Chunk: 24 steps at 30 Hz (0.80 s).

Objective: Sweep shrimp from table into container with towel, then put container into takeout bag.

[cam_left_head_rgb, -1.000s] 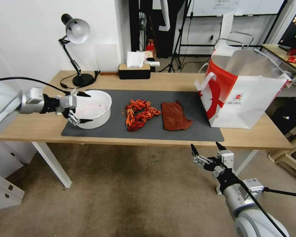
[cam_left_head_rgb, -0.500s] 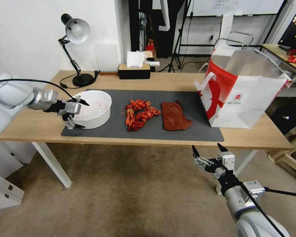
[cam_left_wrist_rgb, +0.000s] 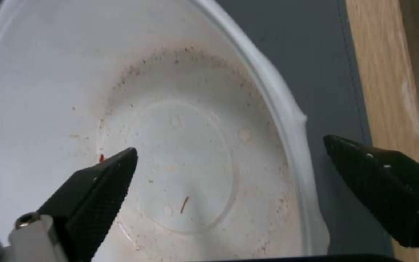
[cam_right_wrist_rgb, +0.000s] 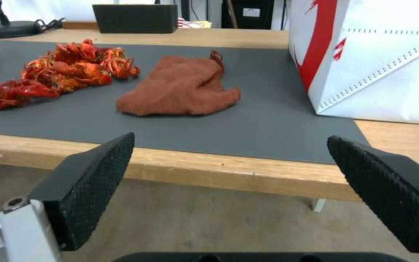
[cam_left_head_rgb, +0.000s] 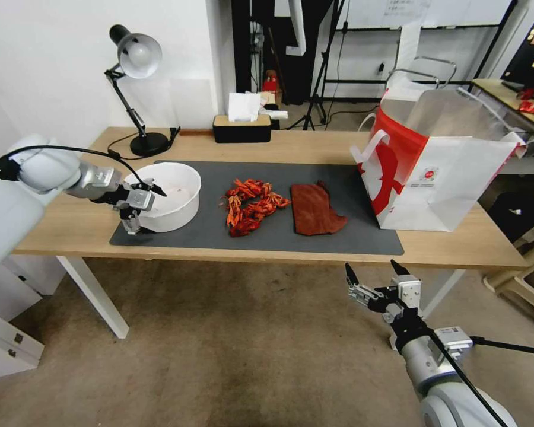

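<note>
I expect the white container [cam_left_head_rgb: 168, 197] to stay round and almost level when I carry it by its edge, because a thick, rolled rim goes around the deep bowl.
The white container [cam_left_head_rgb: 181, 212] stands at the left end of the dark mat [cam_left_head_rgb: 338, 237] on the table [cam_left_head_rgb: 71, 228]. My left gripper [cam_left_head_rgb: 148, 210] is open and straddles the container's near-left rim. One finger [cam_left_wrist_rgb: 103, 182] is inside the bowl [cam_left_wrist_rgb: 180, 109] and the other is outside over the mat. The bowl holds only crumbs. The shrimp [cam_left_head_rgb: 252, 204] lie heaped mid-mat, with the rust-brown towel [cam_left_head_rgb: 315, 209] flat just to their right. The takeout bag [cam_left_head_rgb: 439, 172] stands open at the right. My right gripper [cam_left_head_rgb: 371, 268] hangs open in front of the table's front edge, above the height of the table top, facing the towel [cam_right_wrist_rgb: 180, 89] and shrimp [cam_right_wrist_rgb: 59, 74].
A desk lamp [cam_left_head_rgb: 137, 59] and a black tissue box [cam_left_head_rgb: 242, 127] stand along the table's back edge. Behind the table are tripod stands and a second table at the right. Carpeted floor lies in front of the table around my right arm.
My left gripper has swung lower and closer to the container, from beside its left wall to straddling the near-left rim. The right gripper has barely shifted.
</note>
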Available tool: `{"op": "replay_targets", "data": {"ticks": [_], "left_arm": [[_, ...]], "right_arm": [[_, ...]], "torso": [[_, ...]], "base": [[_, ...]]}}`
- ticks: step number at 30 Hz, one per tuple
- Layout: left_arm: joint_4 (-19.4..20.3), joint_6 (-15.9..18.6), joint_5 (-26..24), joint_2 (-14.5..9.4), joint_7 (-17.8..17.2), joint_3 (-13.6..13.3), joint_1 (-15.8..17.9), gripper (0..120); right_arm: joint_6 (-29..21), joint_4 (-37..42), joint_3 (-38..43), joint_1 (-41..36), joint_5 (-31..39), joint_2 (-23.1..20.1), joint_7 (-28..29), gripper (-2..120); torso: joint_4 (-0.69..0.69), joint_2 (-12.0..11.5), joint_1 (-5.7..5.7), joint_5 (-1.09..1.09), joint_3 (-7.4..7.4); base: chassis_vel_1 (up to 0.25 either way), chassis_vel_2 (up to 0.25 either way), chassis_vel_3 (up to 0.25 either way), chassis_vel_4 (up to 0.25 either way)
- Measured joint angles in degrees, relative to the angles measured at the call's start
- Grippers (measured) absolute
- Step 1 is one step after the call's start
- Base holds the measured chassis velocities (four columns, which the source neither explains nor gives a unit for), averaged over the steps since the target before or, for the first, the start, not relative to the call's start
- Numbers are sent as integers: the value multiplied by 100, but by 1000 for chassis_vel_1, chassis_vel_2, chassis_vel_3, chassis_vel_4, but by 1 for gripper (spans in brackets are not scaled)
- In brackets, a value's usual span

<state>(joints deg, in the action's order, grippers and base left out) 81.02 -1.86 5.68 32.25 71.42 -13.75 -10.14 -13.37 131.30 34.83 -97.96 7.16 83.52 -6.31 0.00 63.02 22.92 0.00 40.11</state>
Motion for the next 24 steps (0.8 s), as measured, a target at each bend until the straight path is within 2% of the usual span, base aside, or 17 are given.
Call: {"op": "replay_targets", "data": {"ticks": [9,12,16,18,19,22,23,24], "left_arm": [[-199,-238,390,95,157,-134,157,77],[-259,-296,424,131,210,-247,272,60],[-293,-358,431,148,281,-315,323,51],[-322,-413,445,173,395,-361,351,39],[-322,-413,445,173,395,-361,351,39],[-370,-486,446,212,539,-377,392,25],[-370,-486,446,212,539,-377,392,25],[-398,-526,442,226,583,-378,406,19]], "right_arm": [[3,-34,1,-4,-15,9,-21,100],[3,-58,0,16,-18,-1,-24,100],[3,-76,0,21,-18,-5,-25,100],[3,-94,0,23,-18,-6,-27,100],[3,-94,0,23,-18,-6,-27,100],[3,-97,1,33,-18,-12,-27,100],[3,-97,1,33,-18,-12,-27,100],[3,-97,1,37,-17,-12,-27,100]], "torso": [[1,1,0,0,0],[0,1,0,0,0],[0,1,0,0,0],[0,1,0,0,0],[0,1,0,0,0],[0,1,0,0,0],[0,1,0,0,0],[0,1,0,0,0]], "base": [[0,0,0,0],[0,0,0,0],[0,0,0,0],[0,0,0,0],[0,0,0,0],[0,0,0,0],[0,0,0,0],[0,0,0,0]]}}
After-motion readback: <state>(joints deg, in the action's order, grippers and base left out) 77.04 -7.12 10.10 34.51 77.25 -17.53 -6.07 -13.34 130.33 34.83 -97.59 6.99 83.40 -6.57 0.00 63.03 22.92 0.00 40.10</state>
